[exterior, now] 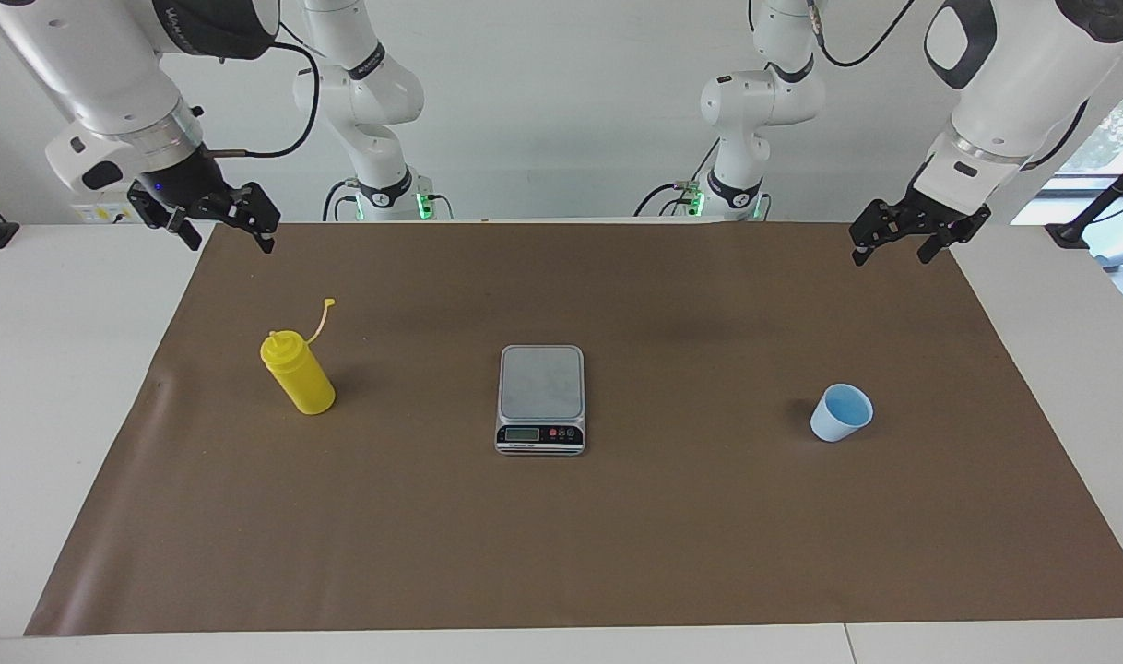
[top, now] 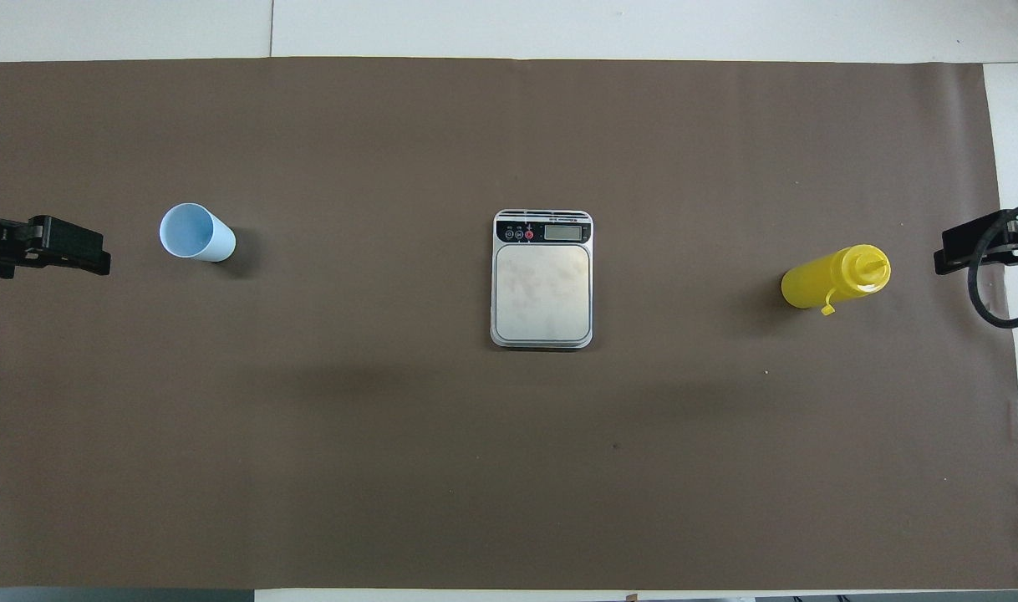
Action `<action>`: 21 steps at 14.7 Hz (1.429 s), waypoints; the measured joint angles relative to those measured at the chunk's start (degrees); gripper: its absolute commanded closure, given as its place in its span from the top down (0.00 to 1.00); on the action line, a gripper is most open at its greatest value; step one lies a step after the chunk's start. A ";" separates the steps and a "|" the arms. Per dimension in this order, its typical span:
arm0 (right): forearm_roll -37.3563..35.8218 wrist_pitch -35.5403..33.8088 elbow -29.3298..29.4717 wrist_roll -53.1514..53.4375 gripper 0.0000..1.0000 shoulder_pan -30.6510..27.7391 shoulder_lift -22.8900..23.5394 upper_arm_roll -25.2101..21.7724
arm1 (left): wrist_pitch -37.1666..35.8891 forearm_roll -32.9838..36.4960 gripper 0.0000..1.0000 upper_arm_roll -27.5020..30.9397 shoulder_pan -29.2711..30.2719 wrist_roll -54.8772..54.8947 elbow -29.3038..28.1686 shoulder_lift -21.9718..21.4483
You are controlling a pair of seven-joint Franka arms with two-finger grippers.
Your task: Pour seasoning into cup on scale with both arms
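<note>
My gripper will make the cap strap (top: pixel 828 304) swing outward when it tips the yellow seasoning bottle (top: pixel 834 276) to pour, because the strap hangs loose beside the bottle.
The yellow seasoning bottle (exterior: pixel 299 373) (top: pixel 831 278) stands upright toward the right arm's end of the table, its cap strap hanging loose. The silver scale (exterior: pixel 541 383) (top: pixel 542 288) lies mid-table with nothing on its plate. A light-blue cup (exterior: pixel 840 413) (top: pixel 195 234) stands upright on the mat toward the left arm's end. My right gripper (exterior: pixel 225 235) (top: pixel 969 247) hangs open and empty over the mat's edge, apart from the bottle. Above the mat's corner close to the cup, my left gripper (exterior: pixel 892 249) (top: pixel 58 247) is open and empty.
A brown mat (exterior: pixel 561 553) covers most of the white table (exterior: pixel 54 369). The two arm bases (exterior: pixel 386 189) stand at the robots' end of the table.
</note>
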 measured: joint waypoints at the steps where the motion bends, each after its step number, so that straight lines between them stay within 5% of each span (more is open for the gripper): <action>1: 0.01 -0.08 -0.02 0.00 1.00 0.15 -0.01 0.07 | 0.26 0.00 1.00 0.00 0.02 0.00 -0.03 0.00; 7: 2.63 0.31 -0.11 0.98 1.00 -0.86 -0.02 0.13 | 10.70 0.00 1.00 0.61 0.30 1.81 -6.01 0.15; 12: 16.07 0.82 0.45 25.41 1.00 -7.94 1.70 -0.46 | 24.14 0.00 1.00 0.76 2.65 4.56 -13.86 3.72; 16: 26.00 -3.92 8.93 40.31 1.00 -16.04 12.25 -0.73 | 34.38 0.00 1.00 0.70 3.09 4.95 -15.43 10.50; 20: 35.78 -3.31 11.16 51.93 1.00 -22.26 19.77 -0.85 | 42.88 0.00 0.97 0.65 3.09 4.98 -17.59 15.16; 21: 38.09 -2.92 10.53 53.92 1.00 -22.84 20.73 -0.88 | 44.15 0.00 0.86 0.65 3.09 4.99 -17.82 16.15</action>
